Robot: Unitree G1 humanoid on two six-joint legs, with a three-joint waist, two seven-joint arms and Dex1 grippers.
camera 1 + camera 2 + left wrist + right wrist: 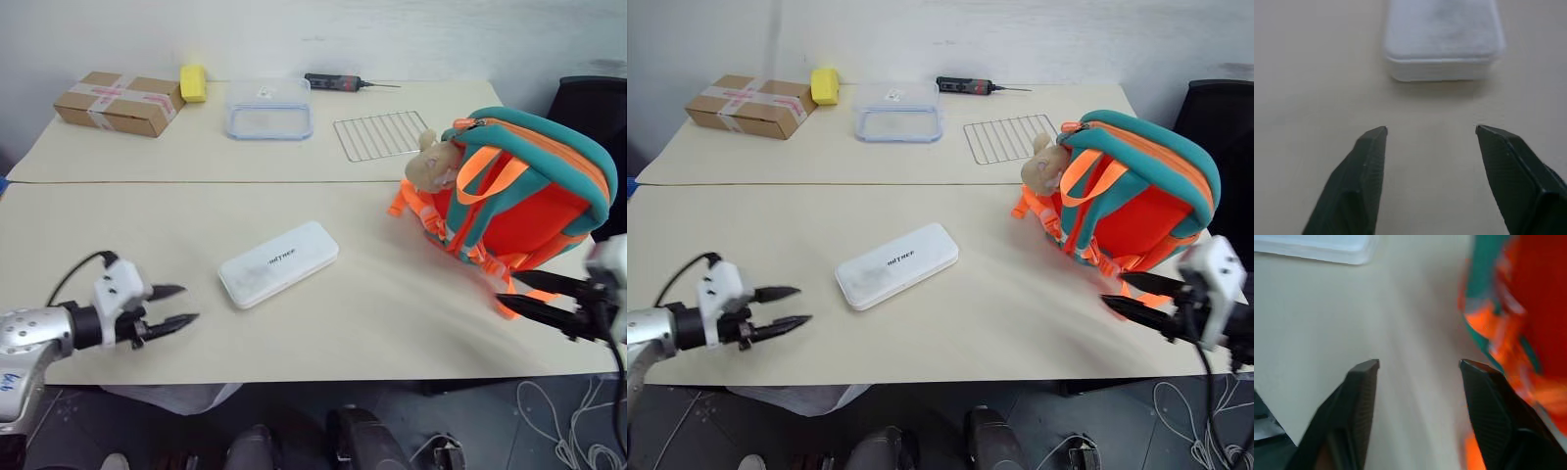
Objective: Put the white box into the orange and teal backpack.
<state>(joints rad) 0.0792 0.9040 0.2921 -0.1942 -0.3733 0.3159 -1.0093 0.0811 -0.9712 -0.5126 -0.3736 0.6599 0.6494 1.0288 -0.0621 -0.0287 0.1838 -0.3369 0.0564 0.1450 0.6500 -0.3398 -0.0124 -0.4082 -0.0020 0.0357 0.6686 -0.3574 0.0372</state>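
My right gripper should steady the white box [279, 262] by bracing its end [330, 245] near the backpack, to help straighten it before the lift, because the box lies at a slant to the table's front edge.
The white box [278, 263] lies flat in the middle of the near table, its short end also showing in the left wrist view [1442, 39]. My left gripper [181, 305] hovers to the box's left, open and empty, pointing at it with a gap of bare table between. The orange and teal backpack [524, 191] stands at the table's right edge with a tan plush toy [431, 163] on it. My right gripper [517, 292] is open and empty just in front of the backpack's lower straps, which show in the right wrist view [1518, 318].
On the far table sit a brown cardboard box [120, 102], a yellow sponge [193, 82], a clear lidded container [268, 109], a wire rack [380, 134] and a black tool [338, 81]. A dark chair [593, 103] stands behind the backpack.
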